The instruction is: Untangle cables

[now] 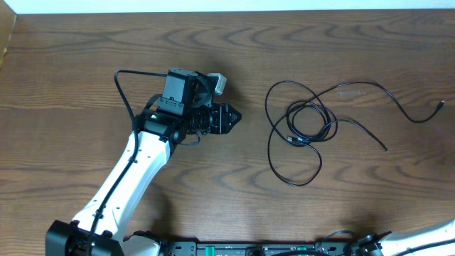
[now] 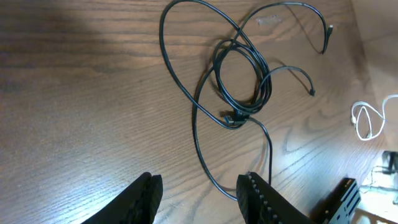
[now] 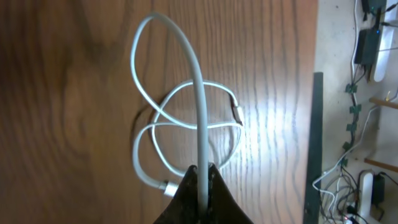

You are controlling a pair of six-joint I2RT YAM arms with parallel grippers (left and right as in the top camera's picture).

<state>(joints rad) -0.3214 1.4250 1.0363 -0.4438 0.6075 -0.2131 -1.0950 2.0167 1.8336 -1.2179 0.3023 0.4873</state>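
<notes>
The white cable's loops (image 2: 368, 120) lie clear of the black cables, so my right gripper should keep going over the wood inside the table's edge (image 3: 186, 146) and let go there.
The black cables (image 1: 307, 126) lie in loose overlapping loops on the wooden table (image 1: 85, 64), right of centre, with long ends trailing to the far right. My left gripper (image 1: 233, 117) hovers just left of them. In the left wrist view it (image 2: 199, 194) is open and holds nothing, and one black loop (image 2: 242, 81) passes close by its right finger (image 2: 255, 196). The right wrist view shows my right gripper (image 3: 202, 171) shut on the white cable (image 3: 198, 93), whose thin loops and plug end rest on the table below. The right gripper itself is out of the overhead view.
Only part of the right arm (image 1: 423, 238) shows at the bottom right edge overhead. The table's edge (image 3: 315, 124) runs close to the white cable, with floor clutter and wires beyond it. A small white loop (image 2: 368, 119) shows far right in the left wrist view.
</notes>
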